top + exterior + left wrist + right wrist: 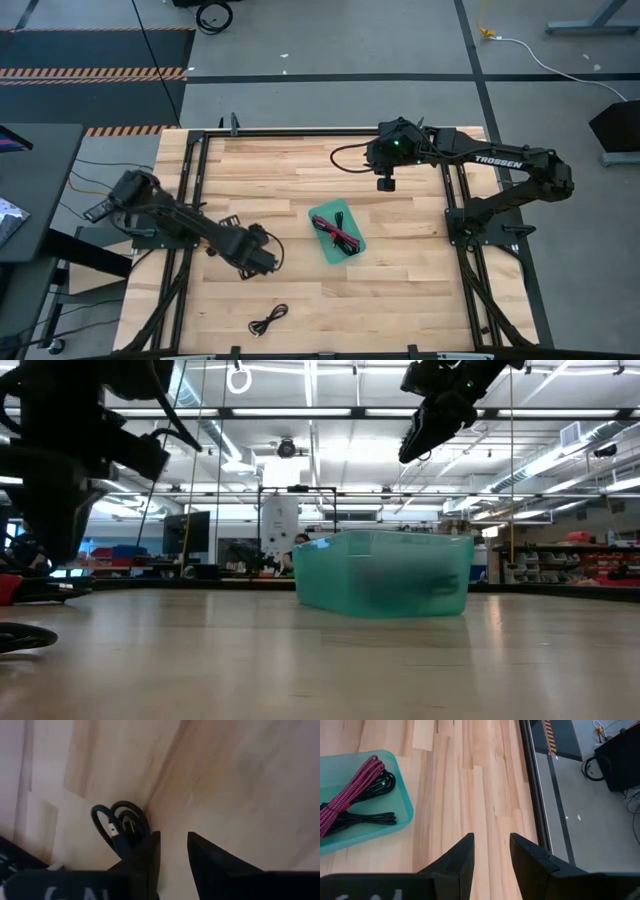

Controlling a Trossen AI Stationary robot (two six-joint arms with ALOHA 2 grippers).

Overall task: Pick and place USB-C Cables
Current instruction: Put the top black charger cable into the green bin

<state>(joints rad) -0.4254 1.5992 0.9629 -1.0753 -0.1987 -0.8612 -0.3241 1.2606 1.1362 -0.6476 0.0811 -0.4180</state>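
Observation:
The black cable's looped end (123, 823) is outside the fingers of my left gripper. Next, I move the open fingers around the black cable's red band (9, 590) before I close them.
A teal tray (318, 220) (380, 575) (406, 800) stands mid-table. In it lie a maroon-purple cable (355, 780) and black cable bundles (370, 817) (340, 236). One black coiled USB-C cable (268, 320) (122, 822) lies loose on the wood near the table's near edge. My left gripper (265, 252) (174, 852) is slightly open left of the tray; a second black coil, not the one near the table's near edge, shows just beside one finger, not between them. My right gripper (385, 184) (491, 850) (420, 440) is open and empty, raised high beyond the tray's far side.
Bare wood lies around the tray and toward the table's right edge (527, 795). Black frame rails (452, 200) run along the table's left and right sides. Beyond the table is grey floor with cords and hazard tape.

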